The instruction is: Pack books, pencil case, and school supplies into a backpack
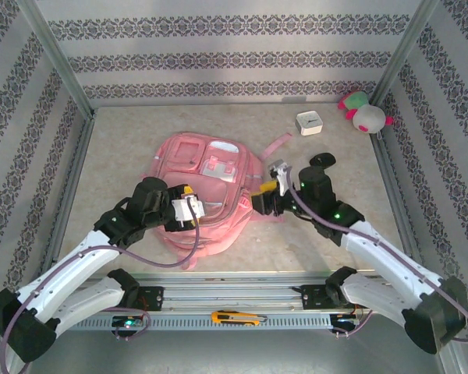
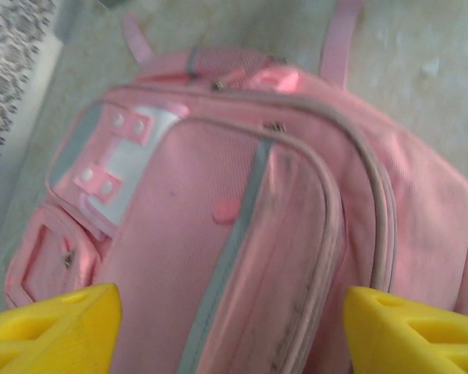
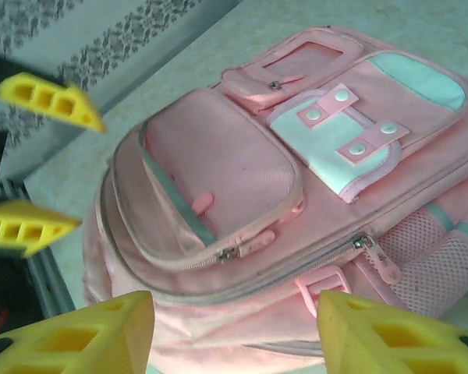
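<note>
My left gripper should go first, because the front pocket's zip pull [image 3: 248, 245] is on a slack, loose edge of the pocket. The left gripper should pinch that edge [image 2: 315, 304] and hold it before my right gripper pulls.
The pink backpack [image 1: 207, 183] lies flat in the middle of the table, front side up, with white patches [image 3: 335, 136] and its zips shut. My left gripper [image 1: 192, 199] hovers over the bag's near left part, open, its yellow fingers [image 2: 54, 327] spread wide over the front pocket [image 2: 218, 234]. At the bag's right edge my right gripper [image 1: 260, 195] is also open, with nothing between its yellow fingers [image 3: 390, 335]. It faces the main zip pull [image 3: 372, 251] and the front pocket's zip pull [image 3: 246, 246]. The left gripper's fingers [image 3: 47, 101] appear across the bag in the right wrist view.
A small white box [image 1: 309, 123] and a pink-and-green plush toy [image 1: 364, 113] sit at the back right. An orange utility knife [image 1: 238, 318] rests on the rail between the arm bases. Patterned walls close in the table on three sides.
</note>
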`<state>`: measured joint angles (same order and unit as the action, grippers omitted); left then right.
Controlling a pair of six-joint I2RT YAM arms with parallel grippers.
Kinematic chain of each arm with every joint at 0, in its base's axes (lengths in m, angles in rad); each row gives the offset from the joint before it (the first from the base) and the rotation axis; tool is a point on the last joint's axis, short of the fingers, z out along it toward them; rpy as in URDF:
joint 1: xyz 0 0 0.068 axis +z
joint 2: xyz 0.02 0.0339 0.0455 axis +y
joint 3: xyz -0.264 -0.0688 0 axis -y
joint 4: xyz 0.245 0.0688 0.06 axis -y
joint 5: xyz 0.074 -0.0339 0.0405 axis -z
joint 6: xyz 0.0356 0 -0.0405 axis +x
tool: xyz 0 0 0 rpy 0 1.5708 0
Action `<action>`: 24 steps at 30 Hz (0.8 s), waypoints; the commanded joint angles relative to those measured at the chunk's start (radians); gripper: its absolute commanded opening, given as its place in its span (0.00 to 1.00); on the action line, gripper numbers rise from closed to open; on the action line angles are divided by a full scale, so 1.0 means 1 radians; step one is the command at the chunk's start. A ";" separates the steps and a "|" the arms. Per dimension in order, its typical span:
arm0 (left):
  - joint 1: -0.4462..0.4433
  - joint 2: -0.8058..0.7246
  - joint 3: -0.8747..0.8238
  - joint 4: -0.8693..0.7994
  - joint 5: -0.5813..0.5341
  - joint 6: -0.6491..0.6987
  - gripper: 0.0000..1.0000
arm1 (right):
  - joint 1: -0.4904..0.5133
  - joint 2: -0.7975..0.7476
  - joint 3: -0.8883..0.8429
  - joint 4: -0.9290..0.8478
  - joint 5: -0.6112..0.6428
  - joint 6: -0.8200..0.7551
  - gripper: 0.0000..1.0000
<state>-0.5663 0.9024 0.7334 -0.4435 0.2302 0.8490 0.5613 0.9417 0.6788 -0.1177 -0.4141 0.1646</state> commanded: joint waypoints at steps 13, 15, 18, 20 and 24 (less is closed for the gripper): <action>0.039 0.215 0.011 0.049 -0.008 0.146 0.55 | 0.011 0.027 -0.015 -0.090 -0.075 -0.385 0.49; 0.041 0.220 0.015 0.065 -0.003 0.138 0.34 | 0.011 0.055 0.005 -0.112 -0.077 -0.418 0.49; 0.044 0.207 0.026 0.066 0.019 0.111 0.12 | 0.009 0.094 0.032 -0.138 -0.075 -0.485 0.49; 0.046 0.183 0.043 0.050 0.069 0.070 0.03 | 0.008 0.119 0.051 -0.153 -0.083 -0.537 0.49; 0.055 0.106 0.024 0.087 0.180 -0.056 0.00 | -0.024 0.186 0.092 -0.132 -0.174 -0.643 0.51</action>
<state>-0.5243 1.0718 0.7403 -0.4316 0.2970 0.9043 0.5571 1.0954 0.7258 -0.2523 -0.5034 -0.3588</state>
